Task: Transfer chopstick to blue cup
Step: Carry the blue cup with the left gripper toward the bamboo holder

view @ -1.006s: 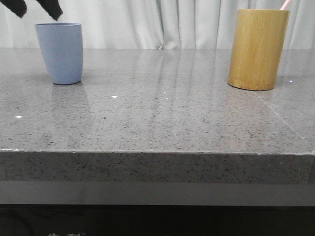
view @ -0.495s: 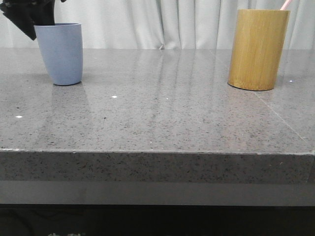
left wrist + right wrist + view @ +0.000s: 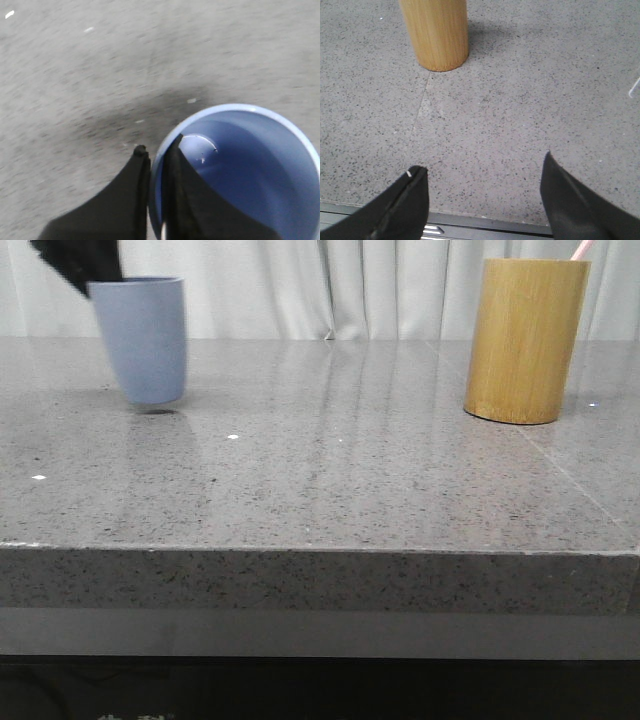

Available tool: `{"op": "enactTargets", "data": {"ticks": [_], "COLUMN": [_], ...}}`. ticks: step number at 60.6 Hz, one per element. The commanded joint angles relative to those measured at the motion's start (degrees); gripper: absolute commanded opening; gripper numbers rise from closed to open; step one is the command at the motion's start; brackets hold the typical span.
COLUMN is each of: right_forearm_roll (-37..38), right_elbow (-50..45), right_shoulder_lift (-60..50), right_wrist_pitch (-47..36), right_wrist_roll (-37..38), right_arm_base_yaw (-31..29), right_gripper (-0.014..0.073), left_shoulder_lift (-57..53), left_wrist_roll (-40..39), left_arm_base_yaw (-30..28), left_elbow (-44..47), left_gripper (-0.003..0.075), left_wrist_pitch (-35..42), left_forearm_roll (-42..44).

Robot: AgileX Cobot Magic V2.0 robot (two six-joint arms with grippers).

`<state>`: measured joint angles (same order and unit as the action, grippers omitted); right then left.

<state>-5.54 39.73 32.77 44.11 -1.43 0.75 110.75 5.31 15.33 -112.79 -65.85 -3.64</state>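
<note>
My left gripper is holding the blue cup (image 3: 146, 348) upright in the air, and the table toward the bamboo holder is open. It should keep carrying the cup until the cup's base rests near the holder.
The blue cup (image 3: 146, 338) hangs just above the table at the far left, lifted off its shadow. My left gripper (image 3: 82, 268) is shut on its rim, one finger inside and one outside, as the left wrist view shows (image 3: 156, 150); the blue cup (image 3: 250, 165) looks empty inside. A pale pink chopstick tip (image 3: 580, 249) sticks out of the tall bamboo holder (image 3: 526, 340) at the far right. My right gripper (image 3: 482, 172) is open and empty over the table's near edge, well short of the bamboo holder (image 3: 436, 31).
The grey speckled stone table (image 3: 330, 470) runs between the two containers. A white curtain hangs behind. The table's front edge with a metal rail (image 3: 485, 227) lies under my right gripper.
My left gripper came down onto the blue cup's rim, closed on it, then lifted it slightly and carried it to the right. The bamboo holder has not moved.
</note>
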Motion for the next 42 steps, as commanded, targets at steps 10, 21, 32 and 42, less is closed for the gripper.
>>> {"op": "enactTargets", "data": {"ticks": [10,21,32,42], "right_forearm_roll": [-1.54,-1.48,-1.48,-1.48], "right_elbow": [1.84,1.84,1.78,1.78], "right_shoulder_lift": [0.56,0.56,0.56,0.56], "right_wrist_pitch": [-3.55,-3.55,-3.43,-3.43], "right_wrist_roll": [-0.37,-0.37,-0.37,-0.37], "right_arm_base_yaw": [0.03,0.03,0.03,0.03], "right_gripper": [0.0500,0.0500,0.0500,0.0500], "left_shoulder_lift": [-0.77,5.90,10.12,11.34], "left_wrist_roll": [-0.01,-0.01,-0.12,-0.12], "left_arm_base_yaw": [11.20,16.05,17.11,17.11], "left_elbow": [-9.77,-21.09,-26.42,-26.19], "left_gripper": [-0.0019,-0.0019,-0.0019,-0.0019], "left_wrist_pitch": [1.20,-4.12,-4.87,-4.05], "left_forearm_roll": [-2.30,-1.95,-1.83,-1.83]}}
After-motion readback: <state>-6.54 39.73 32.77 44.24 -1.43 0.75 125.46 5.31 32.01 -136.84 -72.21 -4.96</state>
